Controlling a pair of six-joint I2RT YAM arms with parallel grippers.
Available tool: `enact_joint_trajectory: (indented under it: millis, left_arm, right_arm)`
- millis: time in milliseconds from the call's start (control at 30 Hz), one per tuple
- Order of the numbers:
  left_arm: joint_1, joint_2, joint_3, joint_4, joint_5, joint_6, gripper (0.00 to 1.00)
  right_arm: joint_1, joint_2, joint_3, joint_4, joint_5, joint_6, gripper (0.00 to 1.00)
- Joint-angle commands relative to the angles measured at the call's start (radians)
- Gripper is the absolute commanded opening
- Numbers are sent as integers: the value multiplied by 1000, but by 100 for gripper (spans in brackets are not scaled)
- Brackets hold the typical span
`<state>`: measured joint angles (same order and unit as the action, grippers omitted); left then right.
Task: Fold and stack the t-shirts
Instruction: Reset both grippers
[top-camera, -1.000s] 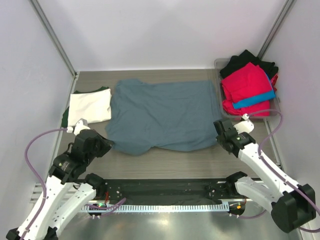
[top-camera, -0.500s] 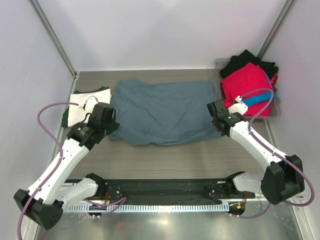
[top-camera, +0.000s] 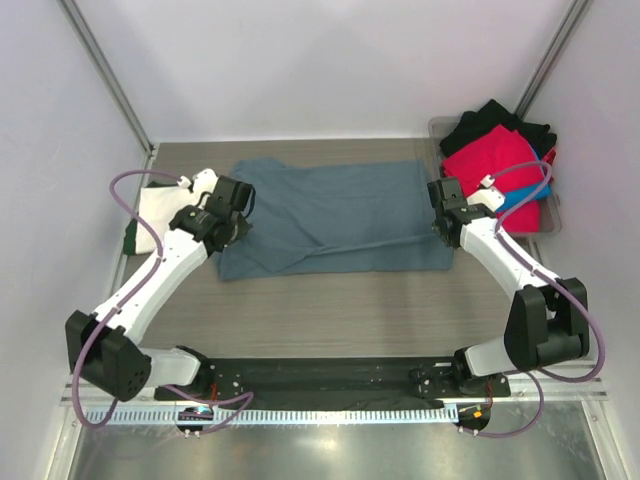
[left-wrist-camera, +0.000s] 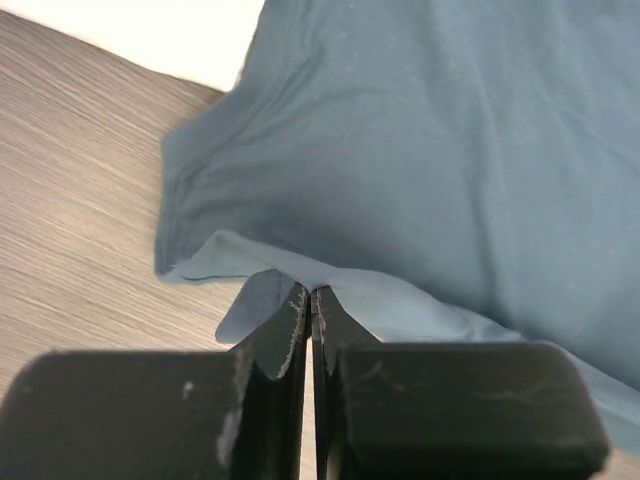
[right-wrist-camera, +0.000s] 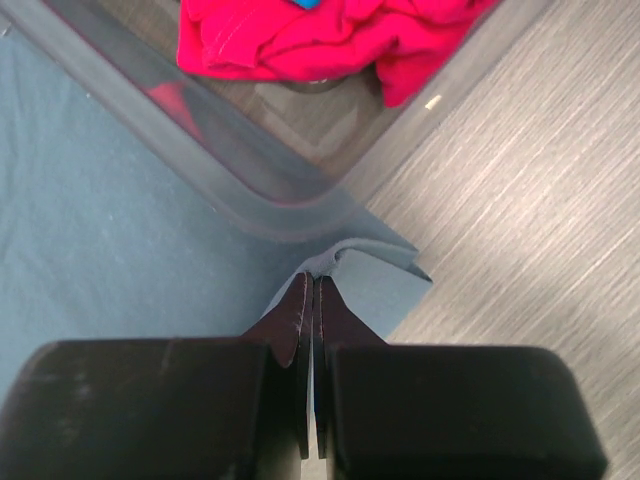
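Observation:
I should carry on carrying the slate blue-grey t-shirt's near edge over the open body with both grippers until it lies flat, because the edge stretches across both my grippers.
The slate blue-grey t-shirt lies spread across the middle of the table, its near edge lifted and carried over the rest. My left gripper is shut on the shirt's left near edge. My right gripper is shut on its right near corner. A folded cream-white t-shirt lies on a dark green t-shirt at the left. Red, black and bright blue t-shirts lie piled at the right.
A grey bin at the back right holds the piled shirts; its rim is right beside my right gripper. White walls stand on three sides. A black rail runs along the near edge.
Both grippers have moved away from the near edge toward the back, carrying the blue-grey shirt's near edge over itself. The shirt now looks narrower front to back.

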<state>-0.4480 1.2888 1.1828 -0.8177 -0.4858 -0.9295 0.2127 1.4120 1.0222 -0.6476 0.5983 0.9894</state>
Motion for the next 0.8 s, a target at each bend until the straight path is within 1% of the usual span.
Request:
enact_joint_trajectory:
  millis: [0,300,567,700,767]
  left_arm:
    - [28,36,66,40,-59,35,2]
    - [71,168,192,32,-56,87,0]
    - [106,265,248,23,-65,97,0]
    - [126,276,259,18,-56,103,0]
    - [126,277,255,43,-50,113,0]
  right_arm:
    - [-13,18,65,49,11,-31,1]
    - [-19,116,128,77,-18,-46,1]
    - [-27,200,164,106,-49,-55,1]
    - [-26,229,173,118,-60,-58,1]
    - [-26,238,177,121,-55,-57,1]
